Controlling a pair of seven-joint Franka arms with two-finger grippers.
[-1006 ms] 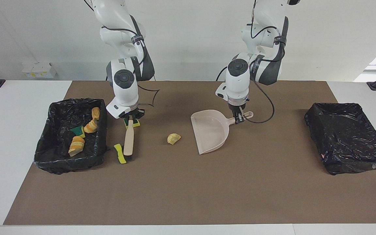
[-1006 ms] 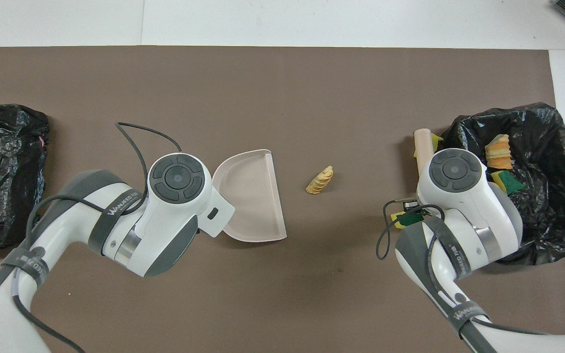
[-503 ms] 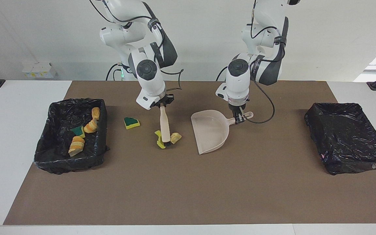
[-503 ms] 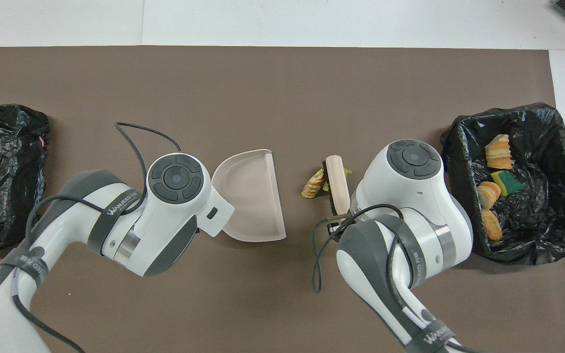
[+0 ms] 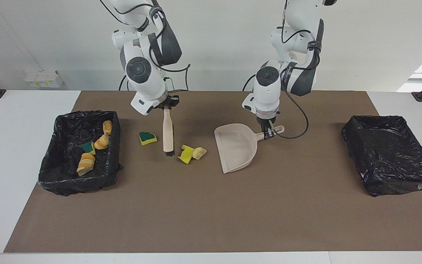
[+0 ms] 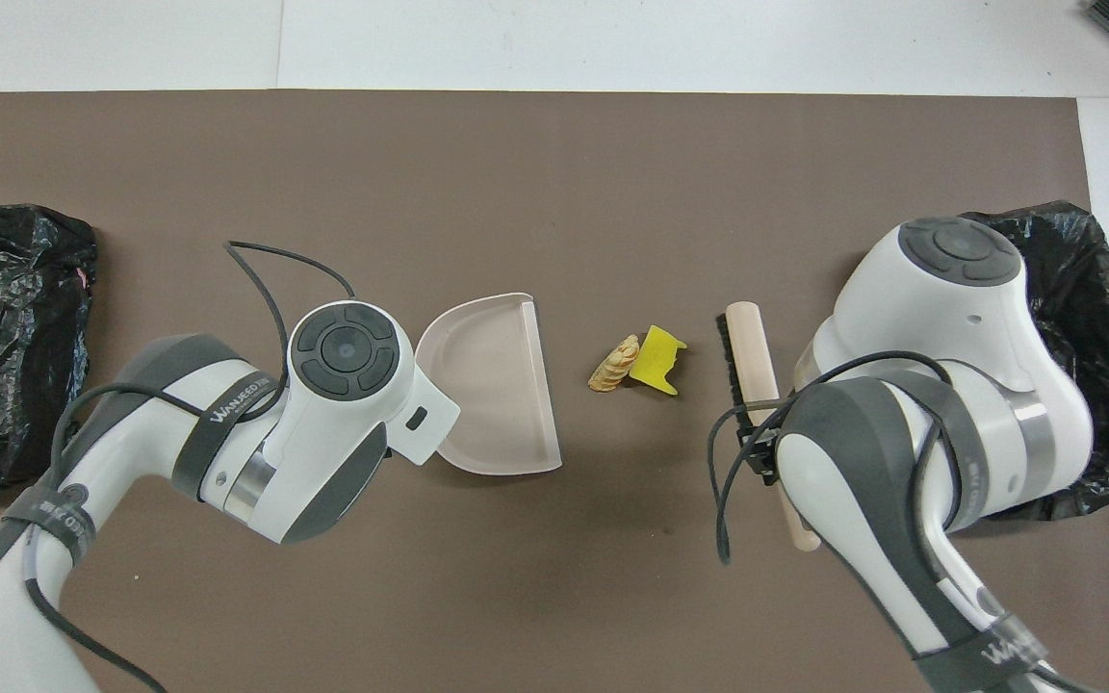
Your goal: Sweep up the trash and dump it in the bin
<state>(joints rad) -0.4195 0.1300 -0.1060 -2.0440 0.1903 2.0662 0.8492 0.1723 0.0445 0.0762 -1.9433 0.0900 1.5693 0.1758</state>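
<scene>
The green-backed sponge piece [image 5: 147, 138] is behind the brush's bristles, so the robot's right gripper should move the brush around to the full bin's side [image 5: 132, 140] and sweep from that side.
My right gripper [image 5: 167, 106] is shut on the handle of the beige brush [image 5: 167, 134], whose bristle end hangs low over the mat between two scraps. A green-backed sponge piece [image 5: 147, 138] lies toward the full bin. A yellow sponge piece [image 5: 186, 154] touches a pale beige chunk [image 5: 199, 152] beside the dustpan's mouth; both show in the overhead view, sponge piece [image 6: 658, 346] and chunk [image 6: 614, 363]. My left gripper [image 5: 268, 132] is shut on the handle of the beige dustpan [image 5: 236, 146], which rests on the mat. Several scraps [image 5: 86, 161] lie in the bin.
A black-lined bin [image 5: 64, 183] stands at the right arm's end of the table. A second black-lined bin [image 5: 390, 154] without scraps stands at the left arm's end. The brown mat [image 5: 211, 212] covers the table's middle.
The right arm swept the brush and the yellow sponge piece toward the dustpan, up against the beige chunk, then drew the brush back toward the bin. The dustpan and left arm stayed.
</scene>
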